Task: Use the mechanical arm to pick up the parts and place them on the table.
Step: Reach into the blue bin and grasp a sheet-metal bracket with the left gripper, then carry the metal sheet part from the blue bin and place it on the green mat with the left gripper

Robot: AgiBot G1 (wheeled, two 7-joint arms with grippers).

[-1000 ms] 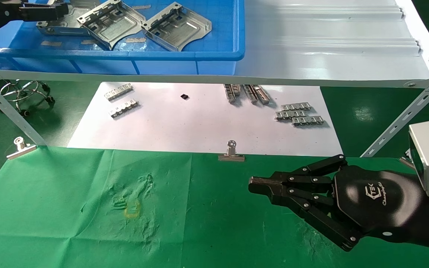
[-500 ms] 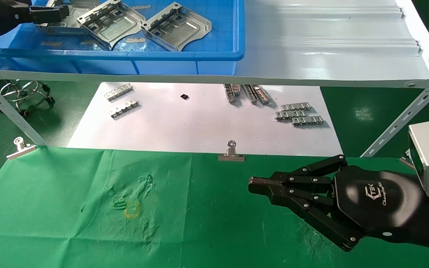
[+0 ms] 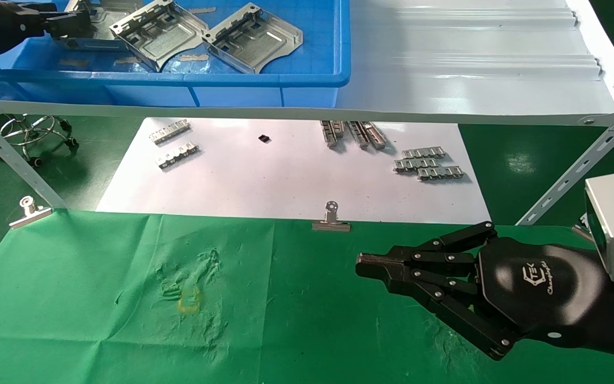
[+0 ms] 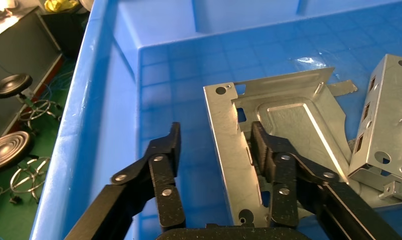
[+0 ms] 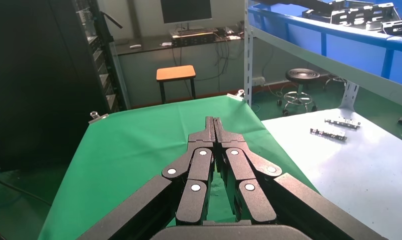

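I expect the silver part (image 3: 107, 25) to come free by itself when I lift it, because its studded corner (image 4: 389, 190) shows in front of the neighbouring part's side.
Three silver parts lie in the blue bin (image 3: 264, 80) on the shelf: the left one (image 3: 102, 18), the middle one (image 3: 158, 32) and the right one (image 3: 253, 37). My left gripper (image 3: 75, 22) is at the left part. In the left wrist view the left gripper (image 4: 213, 145) is open and straddles that part's (image 4: 288, 115) side wall. One finger (image 4: 261, 150) is inside the tray by the wall, and the other (image 4: 166, 150) is outside over the bin floor. My right gripper (image 3: 363, 262) is shut and empty, parked well above the green table (image 3: 99, 320).
A white paper sheet (image 3: 285, 181) with small notched strips (image 3: 427, 164) lies behind the cloth. Binder clips (image 3: 331, 221) hold the cloth's far edge. The grey ribbed shelf (image 3: 472, 64) extends right of the bin. A faint yellow mark (image 3: 190, 301) shows on the cloth.
My left gripper has shifted a little to the front and down at the left part in the bin. The right arm has not moved.
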